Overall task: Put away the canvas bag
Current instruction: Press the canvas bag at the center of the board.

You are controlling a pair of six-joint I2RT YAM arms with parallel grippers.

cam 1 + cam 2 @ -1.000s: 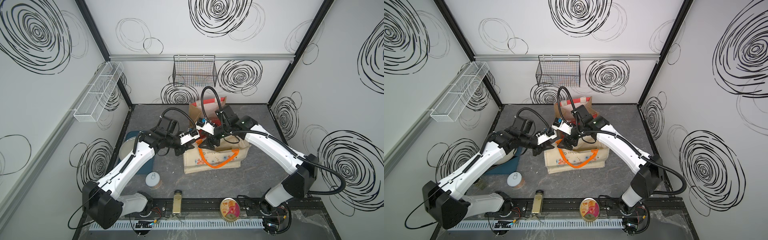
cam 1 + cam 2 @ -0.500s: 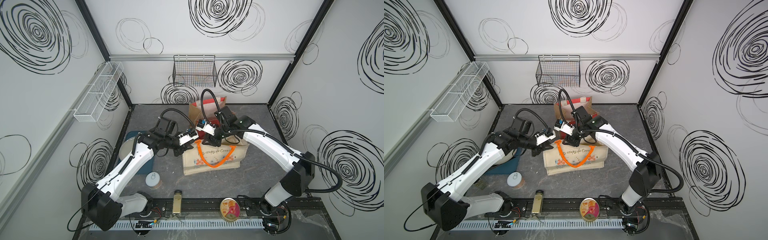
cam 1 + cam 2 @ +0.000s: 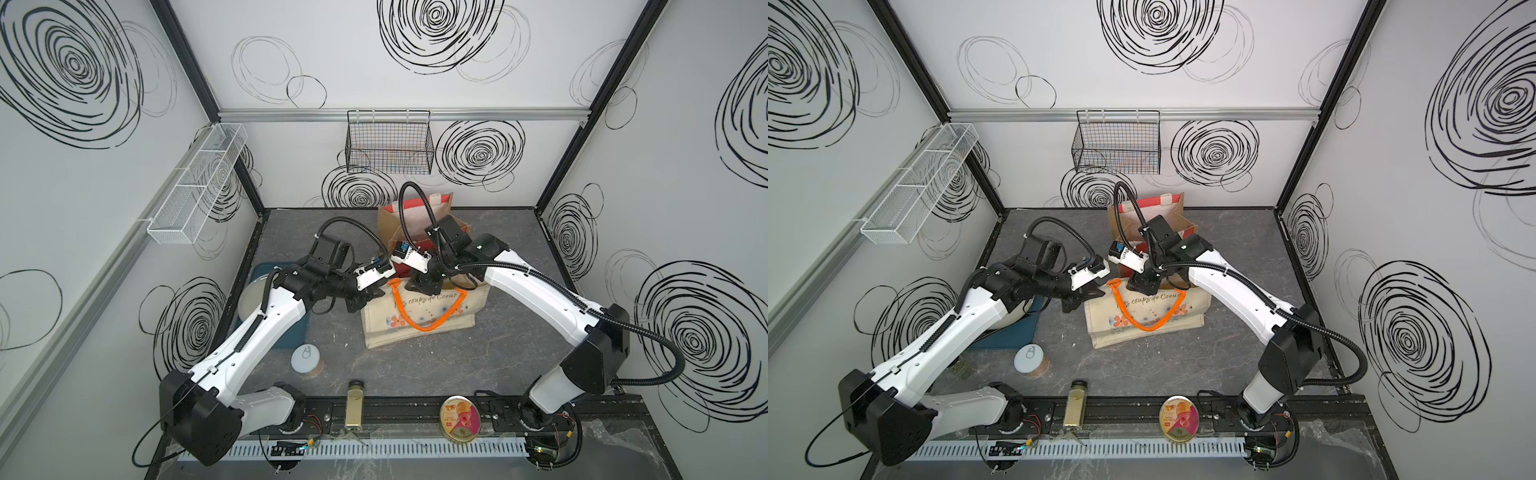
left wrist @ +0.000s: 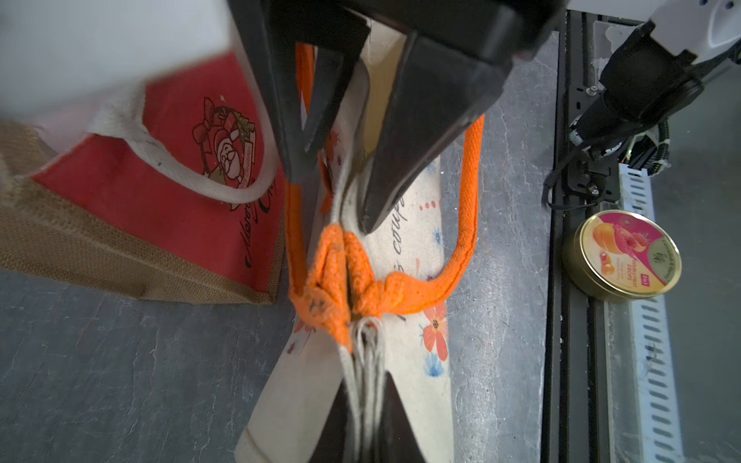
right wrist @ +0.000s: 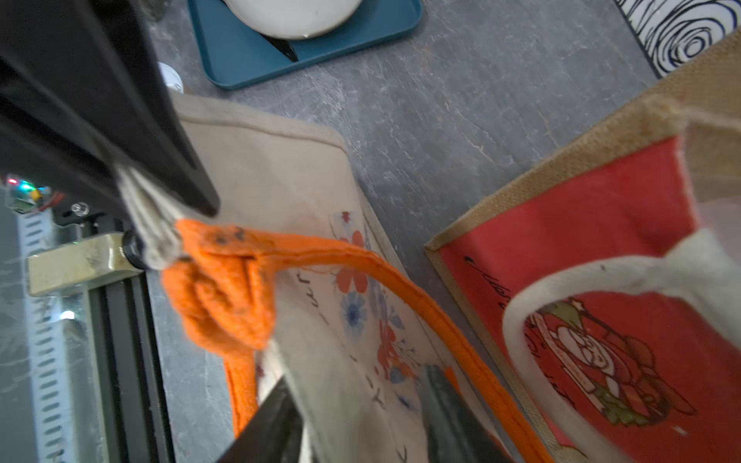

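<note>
The bag's far corner (image 3: 483,288) is left free because my right gripper straddles the canvas bag's rim (image 3: 398,282) close beside my left gripper, so my right gripper should pinch that corner.
The canvas bag (image 3: 419,320) (image 3: 1144,320) is cream with printed flowers and orange handles (image 3: 424,326). It stands upright on the grey floor. My left gripper (image 3: 380,293) (image 3: 1098,293) is shut on the folded top edge at the bag's left corner; in the left wrist view its jaws (image 4: 365,421) pinch the layered canvas just below the knotted handle (image 4: 341,276). My right gripper (image 3: 424,286) (image 3: 1142,286) (image 5: 361,421) stands open astride the bag's rim, with one finger (image 5: 272,425) on each side of the cloth.
A red-and-burlap bag (image 3: 415,212) stands just behind the canvas bag. At the left a blue tray (image 3: 291,332) holds a plate (image 3: 251,291). Along the front are a lidded can (image 3: 306,360), a spice jar (image 3: 355,403) and a candy tin (image 3: 460,417). On the back wall hangs a black wire basket (image 3: 388,141).
The right gripper has shifted slightly along the bag's top edge, and the front orange handle now hangs in a deeper loop. The left gripper keeps its hold and has barely moved.
</note>
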